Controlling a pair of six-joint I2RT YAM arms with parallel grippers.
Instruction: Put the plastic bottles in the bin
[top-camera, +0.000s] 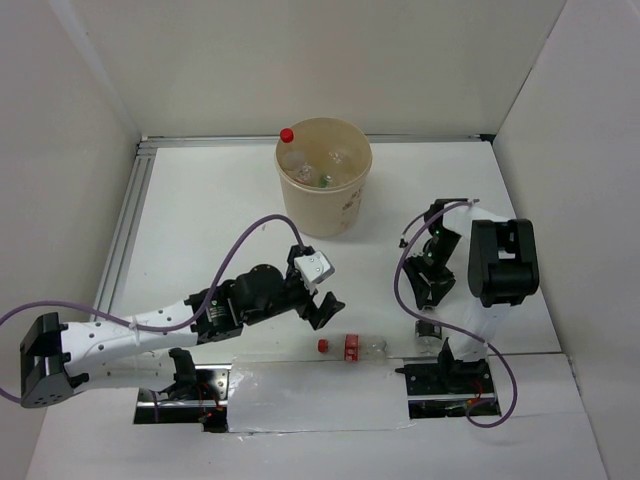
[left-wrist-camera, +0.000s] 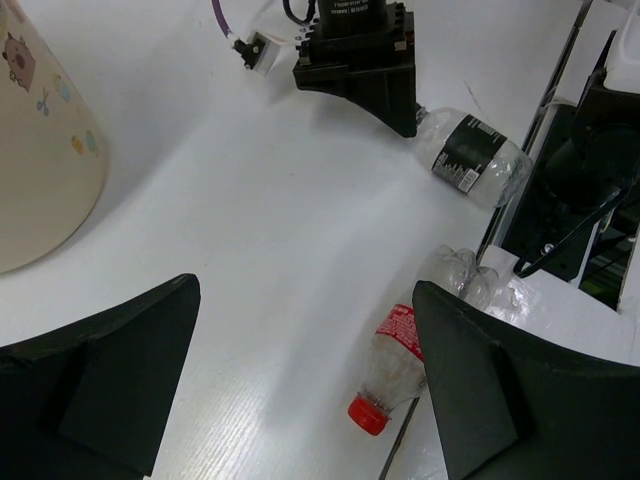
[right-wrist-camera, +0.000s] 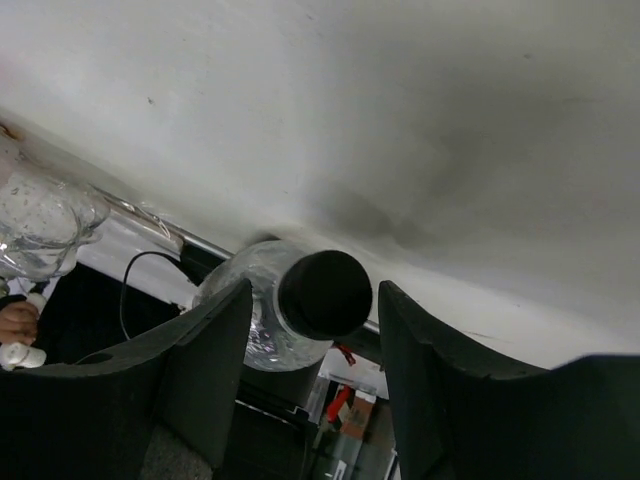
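The red-capped bottle (left-wrist-camera: 402, 336) is lying at a slant under one finger of my left gripper, so my left gripper should turn and go astride the bottle's shoulder (left-wrist-camera: 386, 378) before it closes.
The beige bin (top-camera: 340, 212) stands at the back centre with several bottles inside; one red cap (top-camera: 287, 135) pokes above its rim. A red-capped, red-labelled bottle (top-camera: 352, 346) lies near the table's front edge; in the left wrist view it (left-wrist-camera: 397, 358) shows at a slant, partly under the right jaw of my open, empty left gripper (left-wrist-camera: 305, 290). My left gripper (top-camera: 325, 303) hovers behind its capped end. A black-capped, dark-labelled bottle (top-camera: 428, 335) lies under my right gripper (top-camera: 429, 297). In the right wrist view its black cap (right-wrist-camera: 325, 295) sits between the open jaws of my right gripper (right-wrist-camera: 315, 292), with gaps on both sides.
The bin's printed side (left-wrist-camera: 40, 150) is at the left of the left wrist view. The right gripper (left-wrist-camera: 360, 60) and the dark-labelled bottle (left-wrist-camera: 470, 155) show at the top there. Arm bases, cables and a metal rail (top-camera: 445, 378) line the front edge. White walls enclose the table.
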